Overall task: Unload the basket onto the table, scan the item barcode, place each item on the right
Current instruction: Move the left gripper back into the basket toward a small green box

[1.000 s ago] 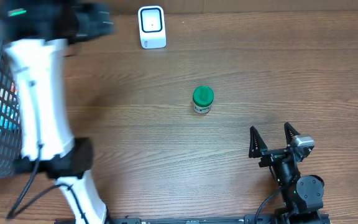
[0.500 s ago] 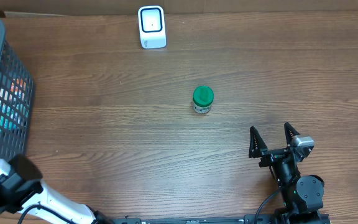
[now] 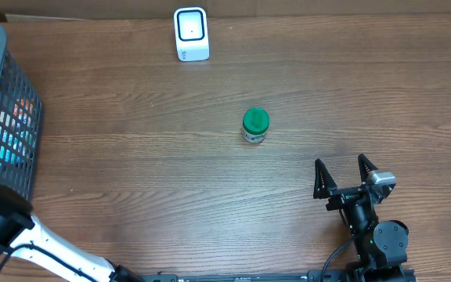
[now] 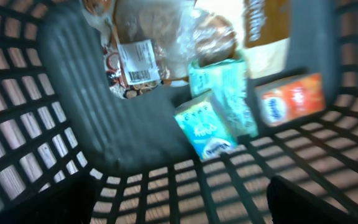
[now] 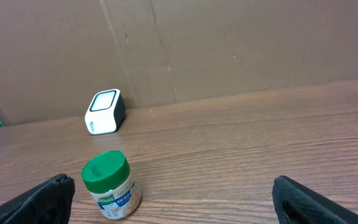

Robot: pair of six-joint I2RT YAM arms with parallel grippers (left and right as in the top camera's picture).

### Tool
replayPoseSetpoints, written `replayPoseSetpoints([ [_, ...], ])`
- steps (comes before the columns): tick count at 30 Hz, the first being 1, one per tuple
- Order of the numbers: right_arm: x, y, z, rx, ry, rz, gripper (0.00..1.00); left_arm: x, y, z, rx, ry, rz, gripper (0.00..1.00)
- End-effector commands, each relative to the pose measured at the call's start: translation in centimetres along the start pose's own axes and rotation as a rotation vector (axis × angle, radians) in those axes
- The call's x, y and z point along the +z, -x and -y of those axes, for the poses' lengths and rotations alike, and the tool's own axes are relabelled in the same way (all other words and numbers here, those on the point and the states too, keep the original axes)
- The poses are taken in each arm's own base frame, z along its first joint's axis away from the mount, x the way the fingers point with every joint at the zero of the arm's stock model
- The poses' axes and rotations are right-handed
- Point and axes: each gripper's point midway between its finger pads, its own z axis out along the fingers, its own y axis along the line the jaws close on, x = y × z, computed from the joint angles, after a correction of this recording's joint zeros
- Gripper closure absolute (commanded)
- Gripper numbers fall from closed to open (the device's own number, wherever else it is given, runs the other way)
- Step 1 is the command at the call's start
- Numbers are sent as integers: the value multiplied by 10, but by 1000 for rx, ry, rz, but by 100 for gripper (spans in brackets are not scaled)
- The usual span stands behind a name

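The teal carton point(image 4: 207, 129) lies uncovered and lines up with my left gripper's open fingers, so I should keep going down into the basket point(image 3: 10, 133) until they straddle it.
A small jar with a green lid point(image 3: 255, 125) stands upright mid-table; the right wrist view shows the jar point(image 5: 109, 185) ahead and to the left. The white scanner point(image 3: 191, 34) stands at the far edge, and the right wrist view has the scanner point(image 5: 104, 111) against the cardboard wall. My right gripper point(image 3: 340, 168) rests open near the front edge, well short of the jar, and this gripper point(image 5: 176, 202) holds nothing. My left gripper point(image 4: 179, 202) is open, facing the basket's mesh; only its arm point(image 3: 6, 227) shows overhead.
A dark mesh basket point(image 3: 10, 110) stands at the table's left edge. Inside it lie a teal carton point(image 4: 207, 127), an orange box point(image 4: 291, 99) and a clear bag with a barcode label point(image 4: 135, 62). A cardboard wall point(image 5: 229, 43) backs the table.
The left arm has swung off the table's left side down to the front left corner. The jar, the scanner and the right arm have not moved.
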Motion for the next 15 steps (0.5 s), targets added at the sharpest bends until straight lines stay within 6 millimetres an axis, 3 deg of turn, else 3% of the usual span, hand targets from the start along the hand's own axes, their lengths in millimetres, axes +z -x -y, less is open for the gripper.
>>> replayPoseSetpoints([
  [1, 0, -1, 2, -7, -5, 6, 0, 24, -3, 1, 39, 41, -42, 9],
  [15, 0, -1, 2, -7, -5, 6, 0, 117, -34, 2, 69, 95, -182, 10],
])
